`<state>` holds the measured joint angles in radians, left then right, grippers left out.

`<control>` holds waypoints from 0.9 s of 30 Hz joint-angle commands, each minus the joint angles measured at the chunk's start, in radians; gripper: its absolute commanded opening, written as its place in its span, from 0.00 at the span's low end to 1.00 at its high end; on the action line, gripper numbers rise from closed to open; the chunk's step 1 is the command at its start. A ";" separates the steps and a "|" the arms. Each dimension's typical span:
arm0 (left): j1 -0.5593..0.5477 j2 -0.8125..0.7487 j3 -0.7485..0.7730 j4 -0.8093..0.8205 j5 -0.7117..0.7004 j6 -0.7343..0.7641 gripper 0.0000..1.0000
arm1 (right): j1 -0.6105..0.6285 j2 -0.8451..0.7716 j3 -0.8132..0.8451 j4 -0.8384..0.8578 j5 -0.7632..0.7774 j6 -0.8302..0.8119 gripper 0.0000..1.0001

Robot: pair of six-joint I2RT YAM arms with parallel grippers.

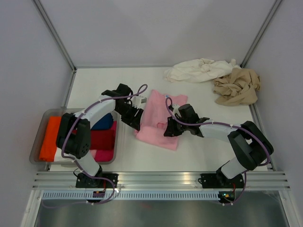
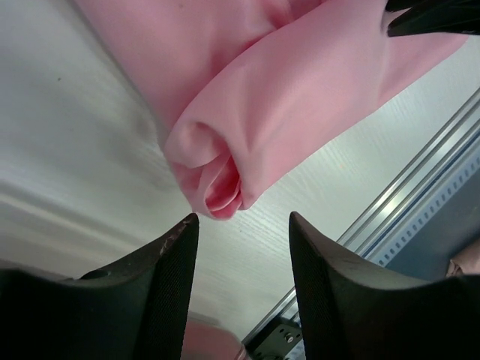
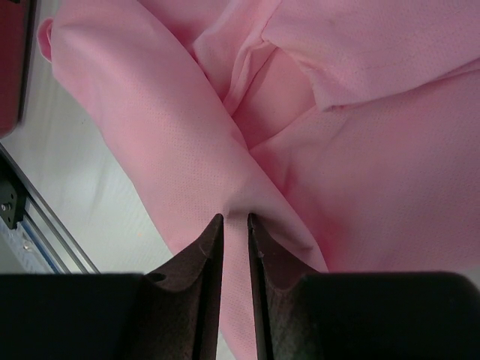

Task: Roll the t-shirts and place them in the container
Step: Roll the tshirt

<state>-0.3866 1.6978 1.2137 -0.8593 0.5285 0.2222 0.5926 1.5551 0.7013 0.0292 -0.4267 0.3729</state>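
Observation:
The tube's open end [image 2: 217, 184] is bunched up and loose in front of the robot's left gripper, so that gripper should first move in with its fingers open and then close on that end.
The light pink t-shirt [image 1: 158, 118] lies mid-table, its near part rolled into a loose tube. In the left wrist view the tube's open rolled end [image 2: 217, 180] sits just beyond my left gripper [image 2: 242, 217], which is open with nothing between its fingers. My left gripper [image 1: 135, 120] is at the shirt's left edge. On the shirt's right side my right gripper [image 1: 169, 128] is shut on a pinched ridge of the roll; the pink cloth [image 3: 375, 150] puckers at its tips [image 3: 235, 217]. The cream-white t-shirt [image 1: 199, 70] and tan-beige t-shirt [image 1: 236, 87] lie crumpled at the back right.
A clear plastic tray [image 1: 38, 137] at the left holds orange, blue, red and pink rolled cloths. An aluminium rail [image 1: 161, 179] runs along the near edge. White walls enclose the table on three sides.

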 commanded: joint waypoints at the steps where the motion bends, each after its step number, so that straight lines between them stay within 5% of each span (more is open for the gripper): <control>1: -0.008 0.003 -0.003 -0.052 -0.101 -0.004 0.57 | -0.001 0.010 -0.002 0.063 0.017 0.012 0.25; 6: -0.035 0.043 -0.006 -0.023 -0.113 -0.038 0.58 | -0.001 0.008 0.003 0.070 0.016 0.014 0.25; 13: -0.055 0.148 0.012 0.023 0.049 -0.063 0.54 | 0.001 0.007 -0.003 0.063 0.026 0.011 0.25; 23: -0.083 0.137 0.043 0.054 0.114 -0.099 0.25 | 0.001 0.006 -0.010 0.066 0.042 0.020 0.25; 27: -0.089 0.131 0.021 0.063 0.139 -0.109 0.22 | 0.001 0.013 -0.005 0.067 0.042 0.017 0.25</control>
<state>-0.4675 1.8706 1.2251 -0.8268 0.6083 0.1577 0.5926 1.5555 0.6975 0.0540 -0.3897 0.3801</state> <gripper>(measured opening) 0.230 0.248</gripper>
